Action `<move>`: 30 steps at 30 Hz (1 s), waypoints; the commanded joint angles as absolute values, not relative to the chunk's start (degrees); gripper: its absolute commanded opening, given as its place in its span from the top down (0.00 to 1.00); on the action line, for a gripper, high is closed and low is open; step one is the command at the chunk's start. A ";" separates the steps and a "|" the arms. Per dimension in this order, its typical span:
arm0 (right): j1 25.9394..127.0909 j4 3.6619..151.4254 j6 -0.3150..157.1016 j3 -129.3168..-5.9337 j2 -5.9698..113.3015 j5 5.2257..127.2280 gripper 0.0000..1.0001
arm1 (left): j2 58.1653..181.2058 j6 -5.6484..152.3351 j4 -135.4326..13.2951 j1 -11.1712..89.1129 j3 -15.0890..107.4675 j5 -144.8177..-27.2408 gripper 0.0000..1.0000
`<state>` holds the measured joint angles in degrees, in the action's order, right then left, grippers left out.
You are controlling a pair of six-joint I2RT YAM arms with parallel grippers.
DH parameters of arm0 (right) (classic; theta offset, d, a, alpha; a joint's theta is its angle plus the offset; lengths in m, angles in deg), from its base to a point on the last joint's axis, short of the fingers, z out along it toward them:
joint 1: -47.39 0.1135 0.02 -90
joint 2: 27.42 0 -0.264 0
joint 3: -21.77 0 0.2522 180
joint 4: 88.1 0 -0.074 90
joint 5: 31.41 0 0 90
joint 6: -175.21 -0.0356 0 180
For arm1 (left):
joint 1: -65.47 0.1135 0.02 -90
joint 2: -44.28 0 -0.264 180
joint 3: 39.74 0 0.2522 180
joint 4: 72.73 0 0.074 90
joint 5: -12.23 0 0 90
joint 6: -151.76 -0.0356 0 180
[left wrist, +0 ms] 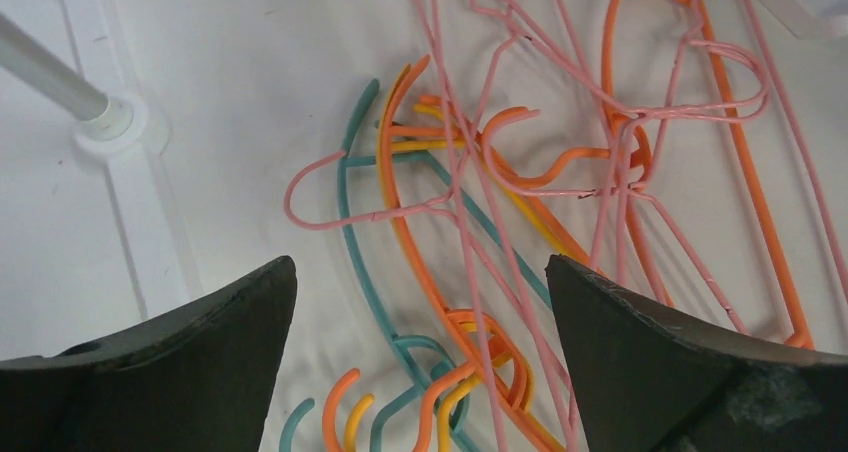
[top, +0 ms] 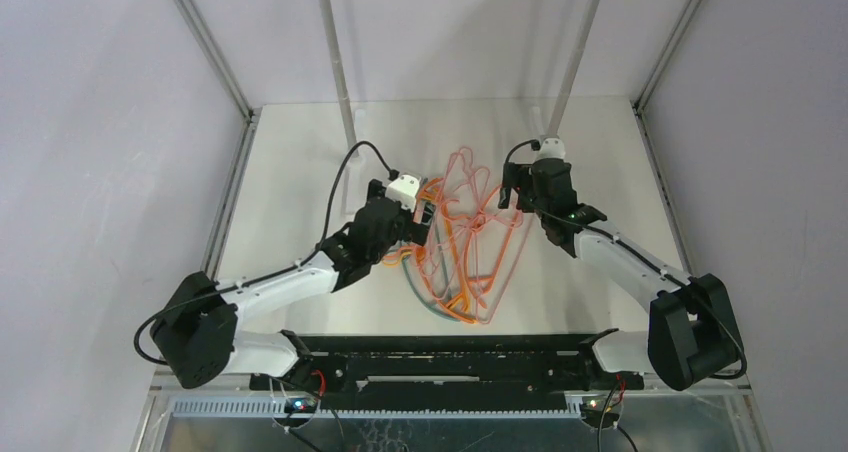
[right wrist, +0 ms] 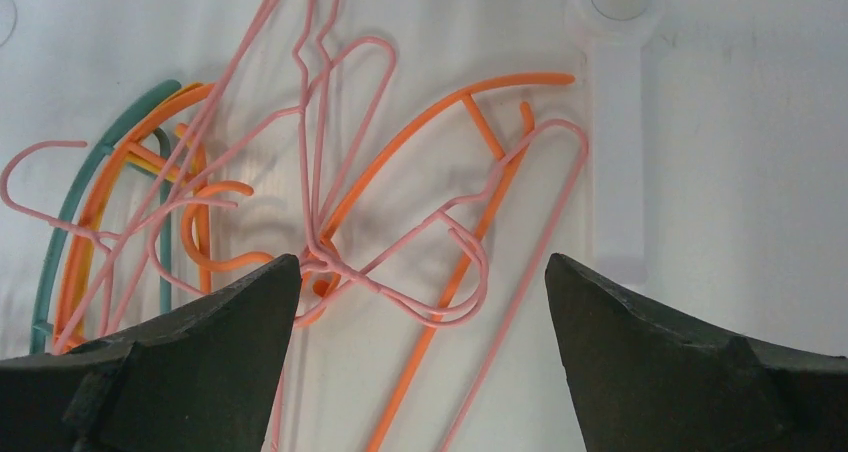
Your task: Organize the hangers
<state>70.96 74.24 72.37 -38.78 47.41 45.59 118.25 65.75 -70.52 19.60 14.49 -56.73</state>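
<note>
The pink wires pass over the teal [left wrist: 503,239] hanger. So I expect the top pink hanger [left wrist: 447,84] to come loose and leave the teal hanger lying flat when I lift.
A tangled heap of hangers [top: 465,234] lies flat mid-table: thin pink wire ones [left wrist: 520,122], thicker orange plastic ones [left wrist: 750,192] and a teal one [left wrist: 355,242], with some yellow pieces. My left gripper [top: 428,215] hovers over the heap's left side, jaws wide open and empty; hooks of orange, yellow and teal show between them [left wrist: 420,272]. My right gripper [top: 512,194] hovers over the heap's upper right, open and empty [right wrist: 420,272], above pink wire hooks [right wrist: 450,272] and an orange bar [right wrist: 440,302].
The white-poled rack stands at the back; its left pole foot [top: 352,137] shows in the left wrist view [left wrist: 110,122], its right foot [top: 540,132] in the right wrist view [right wrist: 620,12]. Metal frame rails [top: 235,192] edge the table.
</note>
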 commanded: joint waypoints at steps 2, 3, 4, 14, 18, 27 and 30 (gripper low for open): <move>70.84 75.78 71.44 -37.92 45.42 45.23 0.00 | 119.42 62.82 -73.82 19.03 17.85 -61.61 0.00; 70.93 76.55 71.49 -37.11 44.87 44.96 0.00 | 119.49 62.61 -73.82 18.94 17.92 -62.32 0.01; 70.82 77.39 71.68 -36.29 44.39 44.81 0.00 | 119.63 62.45 -73.70 18.83 17.96 -62.88 0.00; 69.90 78.45 71.30 -33.45 44.15 44.15 0.00 | 125.62 60.51 -68.98 13.18 22.95 -65.61 0.05; 69.60 78.14 70.88 -33.28 43.38 43.98 0.00 | 129.45 60.33 -67.64 11.91 24.51 -66.36 0.11; 68.84 78.26 69.93 -33.15 43.52 44.04 0.00 | 134.93 57.64 -65.03 8.55 26.14 -60.44 0.21; 68.38 78.06 69.76 -33.15 43.51 43.89 0.00 | 137.19 56.91 -65.24 8.52 27.10 -59.14 0.24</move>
